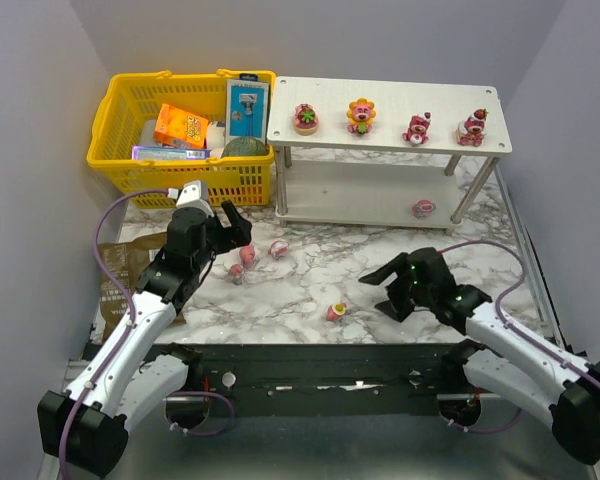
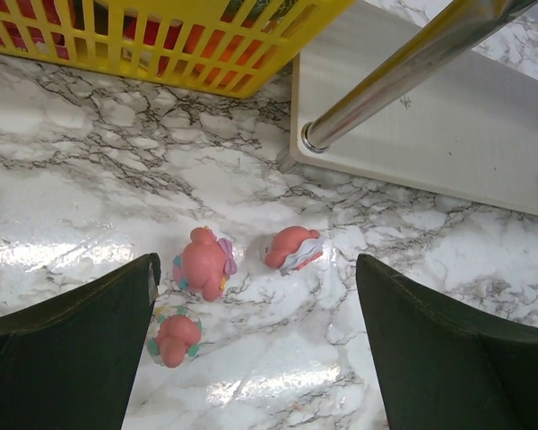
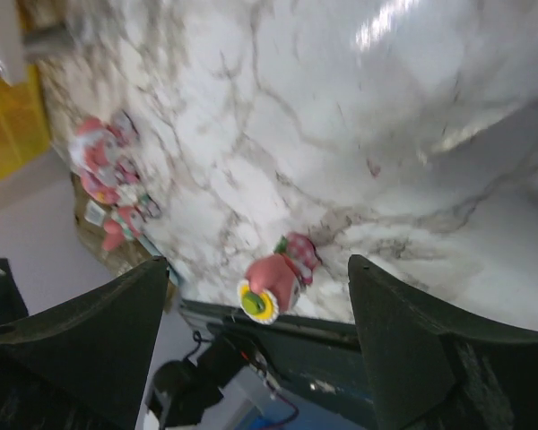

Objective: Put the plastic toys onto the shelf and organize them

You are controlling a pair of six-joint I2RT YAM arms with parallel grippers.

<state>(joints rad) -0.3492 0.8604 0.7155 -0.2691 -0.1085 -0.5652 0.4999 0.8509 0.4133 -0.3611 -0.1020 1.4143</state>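
My right gripper keeps moving forward, because the toy (image 1: 335, 313) near the front edge lies alone and in line with my open fingers, until they are on either side of its yellow-trimmed head (image 1: 339, 309).
The white two-tier shelf (image 1: 390, 140) stands at the back right with several plastic toys on its top, among them a yellow-petalled one (image 1: 360, 115) and a pink bear (image 1: 472, 127). One round pink toy (image 1: 424, 208) sits on the lower tier. On the marble lie three pink toys (image 2: 203, 262) (image 2: 294, 248) (image 2: 176, 336). My left gripper (image 1: 232, 228) (image 2: 255, 358) hovers open just short of them. A fourth toy (image 1: 336, 312) (image 3: 276, 276) lies on its side near the table's front edge. My right gripper (image 1: 382, 292) (image 3: 258, 269) stands open to its right, fingers still short of it.
A yellow mesh basket (image 1: 130, 110) at the back left holds an orange box (image 1: 180, 126) and a blue card pack (image 1: 247, 108). A brown packet (image 1: 120, 275) lies under the left arm. A silver shelf leg (image 2: 403, 67) rises close to the three toys. Grey walls enclose the table.
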